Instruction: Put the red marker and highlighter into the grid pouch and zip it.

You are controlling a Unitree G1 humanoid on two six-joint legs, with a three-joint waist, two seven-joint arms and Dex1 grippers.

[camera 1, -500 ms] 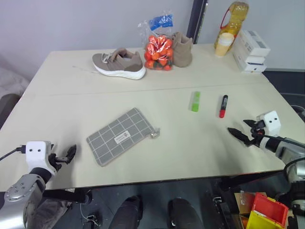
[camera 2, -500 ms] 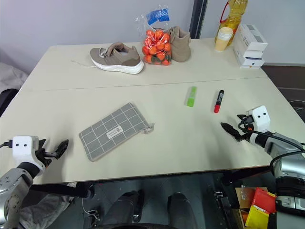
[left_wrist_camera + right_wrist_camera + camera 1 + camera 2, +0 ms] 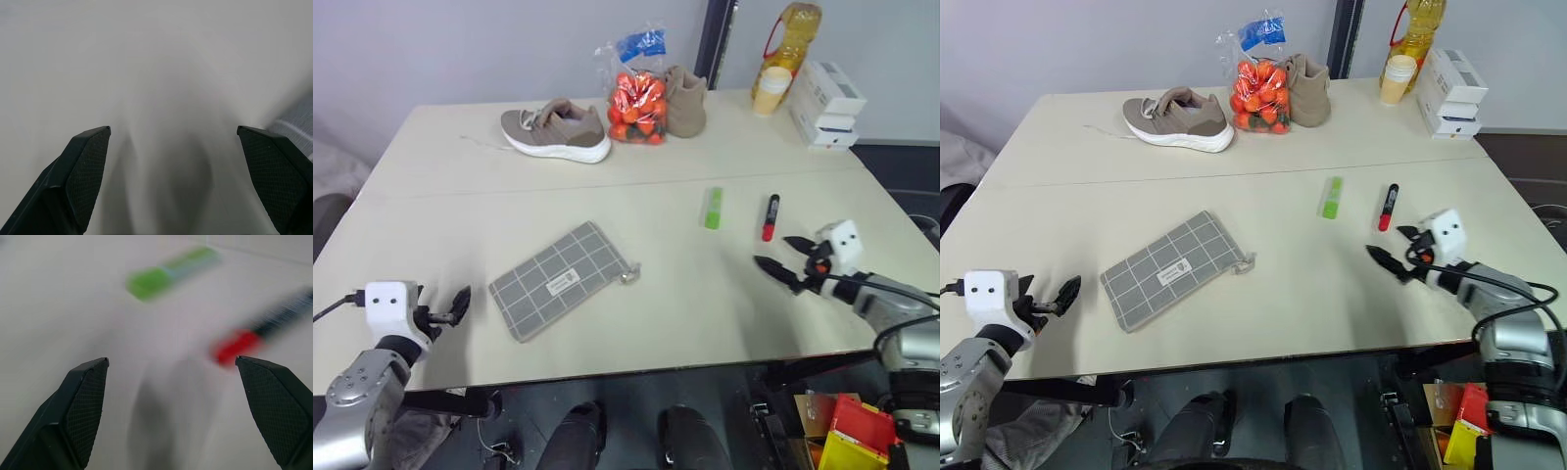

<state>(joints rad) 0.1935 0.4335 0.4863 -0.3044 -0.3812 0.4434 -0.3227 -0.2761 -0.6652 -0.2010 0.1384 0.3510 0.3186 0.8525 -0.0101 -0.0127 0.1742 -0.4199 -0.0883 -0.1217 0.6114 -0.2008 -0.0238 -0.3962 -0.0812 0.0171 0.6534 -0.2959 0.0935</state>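
Note:
I see the grey grid pouch's broad side (image 3: 560, 281) lying flat, so I expect the pouch to be empty inside, with room to push the green highlighter (image 3: 714, 209) all the way in.
The red marker (image 3: 771, 217) with its black body and red cap lies on the table right of centre, and the green highlighter (image 3: 714, 208) lies just left of it. The grey grid pouch (image 3: 562, 278) rests flat at the table's middle left, its zipper pull (image 3: 629, 276) at the right corner. My right gripper (image 3: 781, 260) hovers open a short way in front of the marker; its wrist view shows the marker (image 3: 254, 335) and highlighter (image 3: 168, 273) ahead of its fingers. My left gripper (image 3: 460, 305) stands open near the front left edge, left of the pouch, with a pouch corner (image 3: 298, 122) beside one finger.
At the back of the table (image 3: 685, 313) stand a pair of tan shoes (image 3: 557, 128), a bag of oranges (image 3: 638, 103), an oil bottle (image 3: 791, 39), a paper cup (image 3: 771, 90) and white boxes (image 3: 827, 103). A red and yellow bin (image 3: 857, 436) sits on the floor at right.
My right gripper has moved left and toward the marker. The left gripper has stayed about where it was.

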